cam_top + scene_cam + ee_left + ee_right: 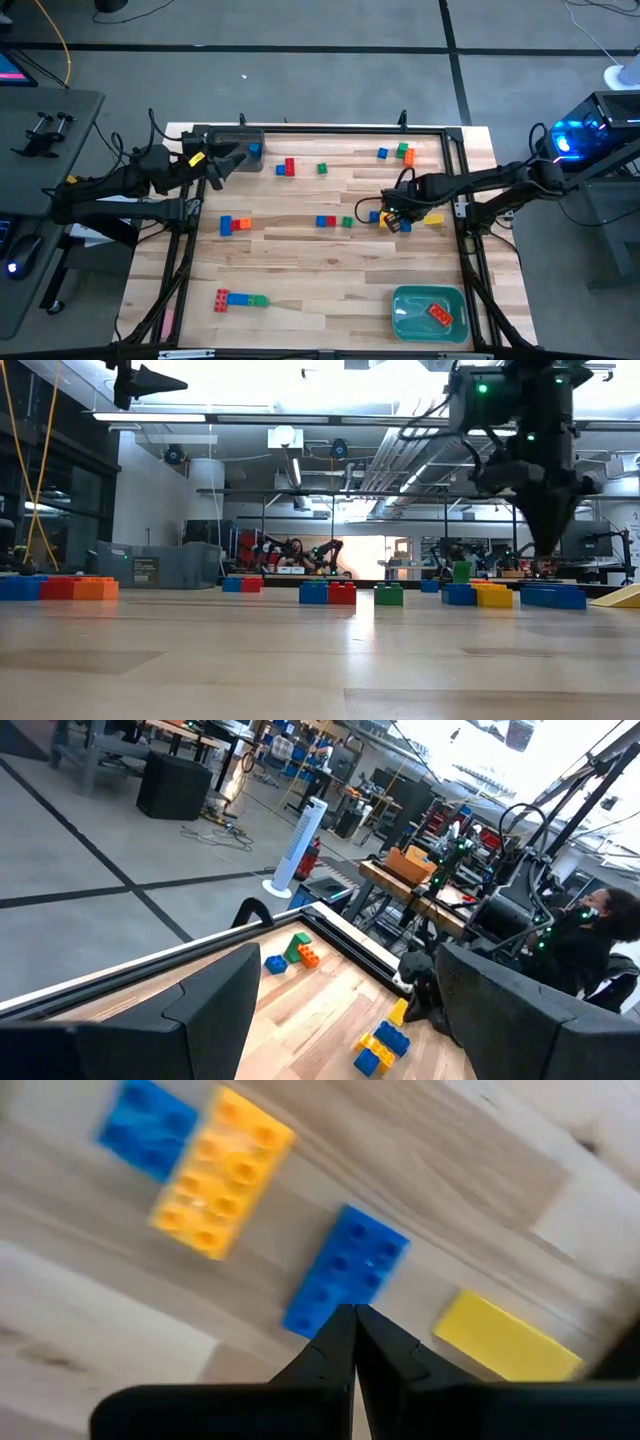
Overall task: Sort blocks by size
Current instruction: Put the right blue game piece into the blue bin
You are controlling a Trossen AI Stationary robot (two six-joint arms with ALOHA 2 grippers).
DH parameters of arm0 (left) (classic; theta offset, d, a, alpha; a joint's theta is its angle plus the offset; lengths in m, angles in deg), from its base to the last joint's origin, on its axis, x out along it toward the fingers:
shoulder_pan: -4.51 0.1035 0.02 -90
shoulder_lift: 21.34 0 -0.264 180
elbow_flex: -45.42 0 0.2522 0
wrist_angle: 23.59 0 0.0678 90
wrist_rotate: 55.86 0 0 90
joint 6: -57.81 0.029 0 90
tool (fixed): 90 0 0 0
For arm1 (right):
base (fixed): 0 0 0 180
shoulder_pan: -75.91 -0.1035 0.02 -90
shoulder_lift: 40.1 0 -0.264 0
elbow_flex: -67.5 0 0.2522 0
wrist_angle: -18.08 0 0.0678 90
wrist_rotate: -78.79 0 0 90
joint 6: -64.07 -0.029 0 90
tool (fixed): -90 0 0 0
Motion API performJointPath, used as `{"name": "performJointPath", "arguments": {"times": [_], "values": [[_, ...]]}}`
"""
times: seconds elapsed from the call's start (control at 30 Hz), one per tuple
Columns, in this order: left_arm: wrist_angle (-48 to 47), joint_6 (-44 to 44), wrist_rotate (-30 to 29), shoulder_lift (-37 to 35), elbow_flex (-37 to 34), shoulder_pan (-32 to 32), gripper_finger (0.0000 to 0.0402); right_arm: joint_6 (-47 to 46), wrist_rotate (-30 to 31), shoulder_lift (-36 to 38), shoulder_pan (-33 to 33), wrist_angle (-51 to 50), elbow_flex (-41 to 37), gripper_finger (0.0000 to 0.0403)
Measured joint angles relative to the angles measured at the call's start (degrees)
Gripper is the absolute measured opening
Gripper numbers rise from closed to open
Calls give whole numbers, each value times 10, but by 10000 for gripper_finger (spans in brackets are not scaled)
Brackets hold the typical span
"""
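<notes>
My right gripper is closed over the long blue brick [343, 1270], far from the grey bin, so next I open around its sides [378, 1283] and pass the brick to my left gripper.
My right gripper [392, 216] is shut and points down over a cluster of blocks at the table's right. In the right wrist view its tips [353, 1315] stand at the near end of a long blue brick [346, 1278]; in the low view [548, 550] they hang just above it [553, 596]. Beside that brick lie a long yellow brick [222, 1170], a short blue brick [148, 1128] and a yellow wedge [508, 1338]. My left gripper [213, 170] is open and empty at the far left, its fingers wide apart in the left wrist view [350, 1020].
A grey bin [228, 140] at the far left has a blue brick [256, 150] inside it. A teal bin [405, 312] at the near right holds a red brick [440, 315]. Other blocks lie scattered: red-blue [287, 167], blue-orange [233, 224], blue-red-green [333, 221], a near row [240, 299].
</notes>
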Motion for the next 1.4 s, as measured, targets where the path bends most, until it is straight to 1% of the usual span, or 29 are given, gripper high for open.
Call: {"name": "performJointPath", "arguments": {"times": [0.07,0.13,0.27,0.4,0.47,0.53,0.6,0.77,1.0,1.17,1.27,1.4], "values": [[-7,0,0,0,0,0,289,-27,0,2,-1,1,-15,28],[-14,0,0,0,0,0,289,-53,-2,2,0,11,-26,61],[-20,0,0,0,0,0,289,-98,4,2,-1,44,-33,146],[-21,0,0,0,0,0,289,-126,26,2,0,45,-33,227],[-21,0,0,0,0,0,289,-127,26,2,5,48,-38,256],[-21,0,0,0,0,0,289,-137,24,2,11,58,-50,274],[-21,0,0,0,0,0,289,-148,12,2,17,78,-64,282],[-21,-7,0,0,0,0,289,-156,-35,2,16,147,-103,283],[-21,-17,0,0,0,0,289,-195,-35,1,2,178,-136,283],[-21,-31,0,0,0,0,289,-216,-27,2,-13,197,-142,281],[-21,-36,0,0,0,0,289,-223,-25,2,-22,200,-143,268],[-21,-36,0,0,0,0,289,-234,-27,2,-29,198,-143,226]]}}
